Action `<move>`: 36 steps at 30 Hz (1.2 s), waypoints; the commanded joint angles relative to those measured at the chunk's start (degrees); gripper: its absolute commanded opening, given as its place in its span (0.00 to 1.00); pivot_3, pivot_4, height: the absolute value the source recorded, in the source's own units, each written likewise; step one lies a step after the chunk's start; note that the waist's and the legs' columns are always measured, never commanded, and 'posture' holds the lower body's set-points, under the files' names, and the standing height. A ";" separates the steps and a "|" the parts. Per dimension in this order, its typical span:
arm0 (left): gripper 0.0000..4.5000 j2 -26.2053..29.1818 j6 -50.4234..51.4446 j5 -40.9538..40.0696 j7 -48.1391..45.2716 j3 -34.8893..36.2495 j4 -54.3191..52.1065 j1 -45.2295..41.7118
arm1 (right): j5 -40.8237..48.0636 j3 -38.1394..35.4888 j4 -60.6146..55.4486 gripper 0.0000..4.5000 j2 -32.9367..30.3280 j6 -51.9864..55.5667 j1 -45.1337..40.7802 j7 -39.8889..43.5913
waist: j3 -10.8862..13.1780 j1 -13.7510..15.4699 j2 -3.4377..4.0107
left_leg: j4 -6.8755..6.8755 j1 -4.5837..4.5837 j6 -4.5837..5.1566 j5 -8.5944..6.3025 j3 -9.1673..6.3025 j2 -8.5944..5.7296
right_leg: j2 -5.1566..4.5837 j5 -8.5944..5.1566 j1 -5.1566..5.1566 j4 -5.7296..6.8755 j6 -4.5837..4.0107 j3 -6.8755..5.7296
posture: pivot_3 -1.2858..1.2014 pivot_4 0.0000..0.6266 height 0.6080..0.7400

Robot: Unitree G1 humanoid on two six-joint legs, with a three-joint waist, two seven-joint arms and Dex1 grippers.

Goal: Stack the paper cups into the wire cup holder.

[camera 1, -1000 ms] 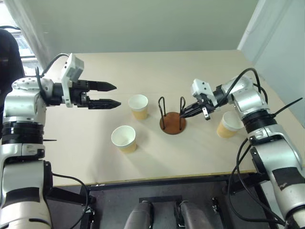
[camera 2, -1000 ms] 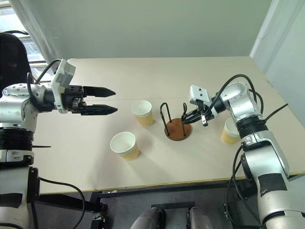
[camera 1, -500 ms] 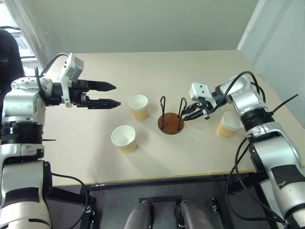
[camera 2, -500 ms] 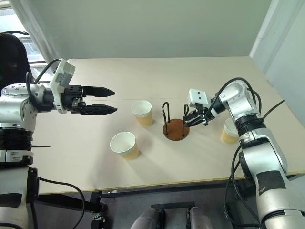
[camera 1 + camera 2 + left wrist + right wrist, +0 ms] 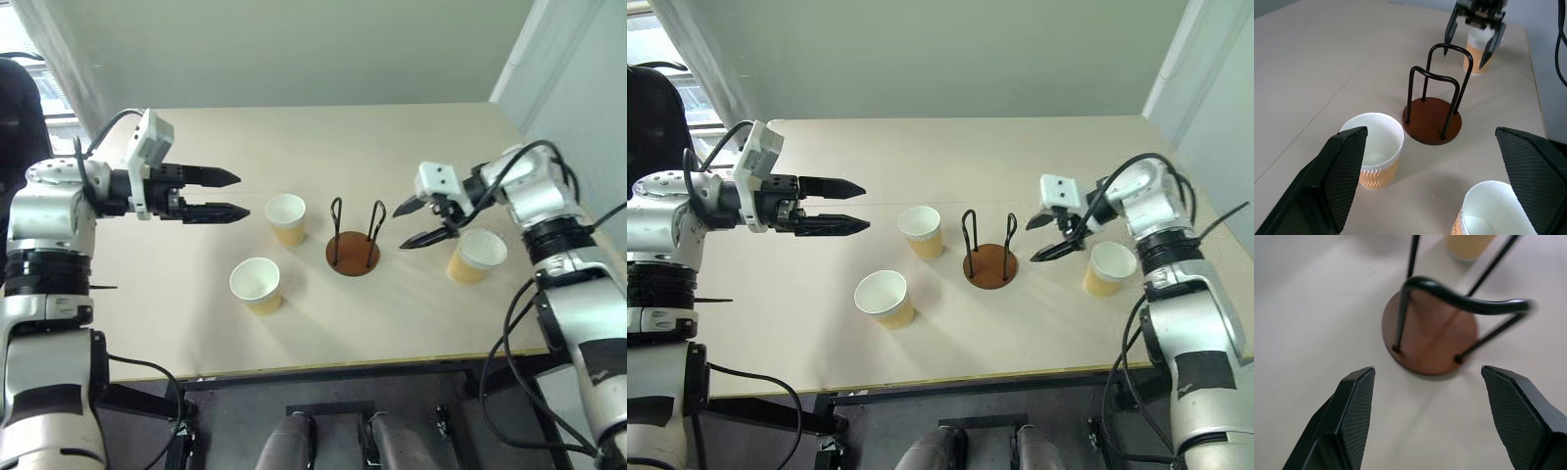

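The paper cup (image 5: pixel 477 257) by my right gripper will get to the disc when I lower it, because the black wire loops (image 5: pixel 357 231) stand a cup's width apart.
The wire cup holder (image 5: pixel 353 256) stands upright at the table's middle, a reddish-brown disc with two black wire loops and no cup in it. One paper cup (image 5: pixel 285 217) stands just left of it, another (image 5: pixel 255 284) nearer the front. A third paper cup (image 5: pixel 475 255) is to the holder's right. My right gripper (image 5: pixel 400 227) hovers open between the holder and that third cup, pointing at the holder and holding nothing. My left gripper (image 5: pixel 238 194) is open above the table, left of the cups, and holds nothing.
The pale wooden table (image 5: pixel 392 147) has bare room behind the holder and along the front edge. A white wall runs behind it. Black cables hang off the right arm near the table's right edge.
My right gripper has opened, come off the holder's right wire loop and drawn back to the right. The holder stays upright. The left arm has not moved.
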 commanded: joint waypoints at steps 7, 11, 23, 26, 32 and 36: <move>1.00 -0.08 -3.35 0.10 -5.20 -4.84 -0.99 -3.75 | 10.43 -2.29 -25.18 0.78 -16.82 17.23 7.02 1.22 | 0.00 0.09 -0.01 | 0.00 0.01 0.01 0.00 0.00 0.00 | 0.01 -0.02 0.02 -0.02 0.01 0.00 | 0.52 0.24 1.00; 1.00 3.11 -7.48 -2.95 -5.55 -12.62 -3.11 -3.11 | 13.91 -1.50 -34.59 0.78 -25.70 20.80 13.07 1.22 | 0.00 0.07 -0.01 | 0.00 -0.02 0.02 0.01 0.01 0.01 | 0.01 -0.05 0.02 -0.04 0.11 0.00 | 0.52 0.24 1.00; 1.00 2.19 -10.62 -5.84 -5.55 -17.80 1.78 -7.39 | 7.61 -0.53 -36.31 0.78 -28.37 13.04 18.83 0.62 | 0.00 -0.25 -0.02 | 0.39 -0.02 0.24 0.13 0.03 0.00 | 0.03 0.02 0.24 -0.09 0.47 0.08 | 0.52 0.24 1.00; 1.00 2.52 -10.34 -6.27 -5.55 -17.50 1.42 -7.03 | 4.51 0.53 -34.31 0.78 -27.07 9.02 19.14 0.19 | 0.00 -0.25 -0.02 | 0.64 -0.12 0.36 0.06 0.02 0.00 | 0.04 0.07 0.25 -0.10 0.55 0.07 | 0.52 0.24 1.00; 1.00 3.64 -9.59 -6.87 -5.55 -16.75 0.36 -6.04 | -0.61 2.42 -28.97 0.78 -25.77 1.54 18.83 0.40 | 0.00 -0.18 -0.02 | 0.91 -0.31 0.53 -0.01 0.02 -0.05 | 0.01 0.19 0.22 -0.18 0.75 0.10 | 0.52 0.24 1.00; 1.00 4.35 -8.92 -7.29 -5.55 -16.10 -0.77 -5.06 | -3.20 2.91 -24.27 0.78 -25.01 -2.85 17.82 0.28 | 0.00 0.10 -0.02 | 0.91 -0.34 0.56 -0.03 0.02 -0.04 | 0.01 0.19 0.22 -0.20 0.75 0.10 | 0.52 0.24 1.00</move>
